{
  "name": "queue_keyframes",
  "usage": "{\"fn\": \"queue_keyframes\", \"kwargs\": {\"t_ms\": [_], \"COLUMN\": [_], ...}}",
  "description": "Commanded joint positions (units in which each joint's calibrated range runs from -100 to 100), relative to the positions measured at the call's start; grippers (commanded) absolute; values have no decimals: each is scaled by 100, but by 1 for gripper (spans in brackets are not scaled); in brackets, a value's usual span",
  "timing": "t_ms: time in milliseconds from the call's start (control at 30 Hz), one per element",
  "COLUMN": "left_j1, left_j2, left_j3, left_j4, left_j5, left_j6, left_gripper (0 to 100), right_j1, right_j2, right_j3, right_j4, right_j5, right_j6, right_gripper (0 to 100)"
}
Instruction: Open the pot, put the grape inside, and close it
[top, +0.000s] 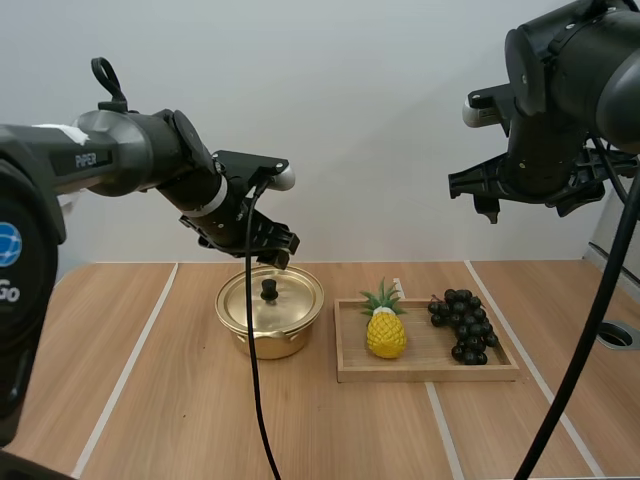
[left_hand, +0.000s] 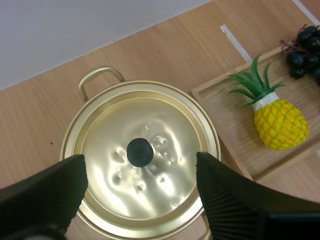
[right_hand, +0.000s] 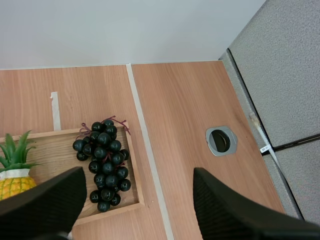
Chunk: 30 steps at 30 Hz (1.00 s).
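I expect the lid to come off in one piece and leave the pot standing when I lift the knob, because the lid's rim (left_hand: 111, 91) goes unbroken past the pot's handle.
A gold pot (top: 270, 312) stands on the table with its lid (left_hand: 141, 159) on, a black knob (left_hand: 139, 152) at the lid's middle. My left gripper (top: 274, 253) hangs open just above the pot; in the left wrist view its fingers (left_hand: 227, 202) stand wide apart either side of the knob. A bunch of dark grapes (top: 463, 322) lies at the right end of a wooden tray (top: 430, 368). My right gripper (top: 486, 207) is held high above the table, open, with the grapes (right_hand: 104, 161) far below it and nothing between its fingers.
A toy pineapple (top: 385, 328) stands at the left end of the tray, beside the pot. A round metal grommet (right_hand: 221, 140) is set in the table to the right of the tray. A grey partition (right_hand: 285, 75) borders the table's right edge.
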Motion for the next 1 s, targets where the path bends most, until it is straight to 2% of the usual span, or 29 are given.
{"fn": "queue_keyframes", "kwargs": {"t_ms": [0, 967], "left_j1": [2, -5], "left_j2": [142, 1470], "left_j3": [10, 10], "left_j4": [-151, -151], "left_j5": [-447, -1036], "left_j6": [71, 391], "left_gripper": [100, 100], "right_j1": [-20, -20], "right_j2": [-35, -35], "right_j3": [16, 16], "right_j4": [-89, 61], "right_j5": [0, 0], "right_j6": [-44, -130], "right_gripper": [100, 100]}}
